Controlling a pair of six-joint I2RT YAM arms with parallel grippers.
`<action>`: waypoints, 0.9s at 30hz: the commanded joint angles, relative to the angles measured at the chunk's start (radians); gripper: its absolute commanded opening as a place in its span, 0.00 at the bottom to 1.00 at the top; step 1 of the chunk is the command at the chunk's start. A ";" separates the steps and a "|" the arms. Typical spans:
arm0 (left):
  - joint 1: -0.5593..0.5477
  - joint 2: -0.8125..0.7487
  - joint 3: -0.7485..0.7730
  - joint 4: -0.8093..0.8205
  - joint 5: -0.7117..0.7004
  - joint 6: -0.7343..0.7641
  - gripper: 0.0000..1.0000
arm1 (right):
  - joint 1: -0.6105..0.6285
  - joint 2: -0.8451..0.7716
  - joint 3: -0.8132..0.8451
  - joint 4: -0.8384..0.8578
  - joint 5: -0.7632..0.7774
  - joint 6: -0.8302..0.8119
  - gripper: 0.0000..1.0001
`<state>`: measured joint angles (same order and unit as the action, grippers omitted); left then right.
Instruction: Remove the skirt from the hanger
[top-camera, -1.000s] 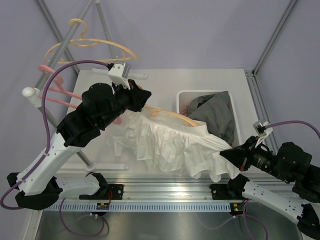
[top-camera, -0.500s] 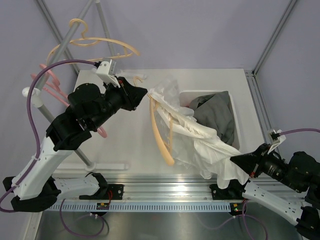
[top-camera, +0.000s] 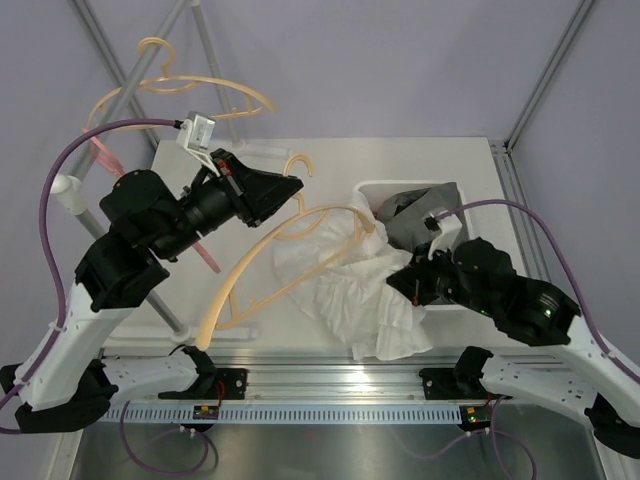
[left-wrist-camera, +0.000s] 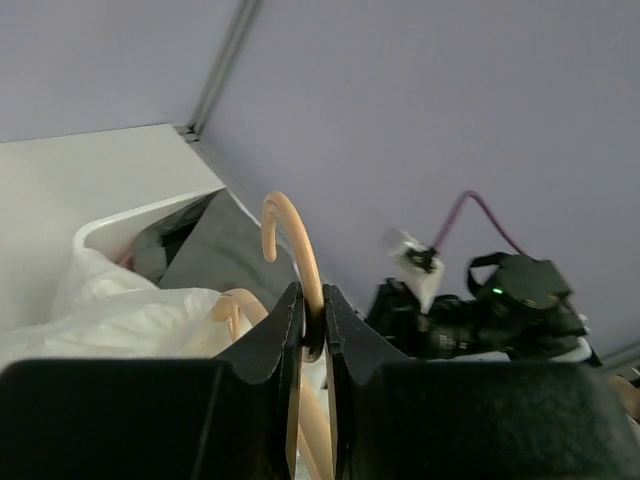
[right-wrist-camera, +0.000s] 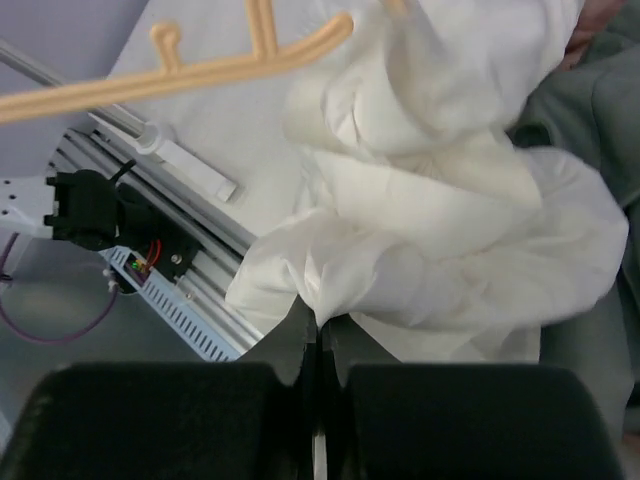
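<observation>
The hanger's upper end (top-camera: 366, 222) rests in the skirt's folds, so next my left gripper pulls the hanger back as my right gripper raises the skirt over the bin (top-camera: 412, 212).
The peach hanger (top-camera: 262, 268) hangs slanted over the table, its hook (left-wrist-camera: 290, 232) pinched between the jaws of my left gripper (top-camera: 292, 187) (left-wrist-camera: 312, 322), which is shut on it. The white skirt (top-camera: 352, 285) (right-wrist-camera: 440, 230) lies bunched on the table at the centre right. The hanger's upper end (top-camera: 345, 212) is now out of its folds. My right gripper (top-camera: 402, 284) (right-wrist-camera: 318, 322) is shut on a pinch of the skirt's edge, low beside the bin. All of the hanger's long arm (right-wrist-camera: 190, 78) is bare.
A white bin (top-camera: 368, 190) at the back right holds a grey garment (top-camera: 440, 222) (right-wrist-camera: 600, 110). A slanted rack pole (top-camera: 70, 190) on the left carries another peach hanger (top-camera: 190, 85) and a pink one (top-camera: 105, 155). The arms' base rail (top-camera: 330, 385) runs along the near edge.
The left gripper swung the hanger up and leftward, baring its long arm. The right arm moved in from the near right toward the centre, and the skirt bunched up.
</observation>
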<state>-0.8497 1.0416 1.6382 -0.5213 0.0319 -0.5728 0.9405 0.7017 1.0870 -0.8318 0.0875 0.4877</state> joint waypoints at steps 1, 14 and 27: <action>0.000 -0.055 0.012 0.126 0.144 -0.070 0.00 | -0.003 0.119 0.126 0.184 0.064 -0.129 0.00; 0.000 -0.169 0.046 -0.046 -0.021 0.031 0.00 | -0.324 0.470 0.687 0.238 -0.018 -0.385 0.00; 0.001 -0.213 -0.060 -0.049 -0.082 0.079 0.00 | -0.477 0.743 1.366 0.080 -0.083 -0.482 0.00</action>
<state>-0.8494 0.8448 1.5848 -0.6029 -0.0177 -0.5213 0.4816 1.4136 2.3760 -0.7376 0.0292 0.0490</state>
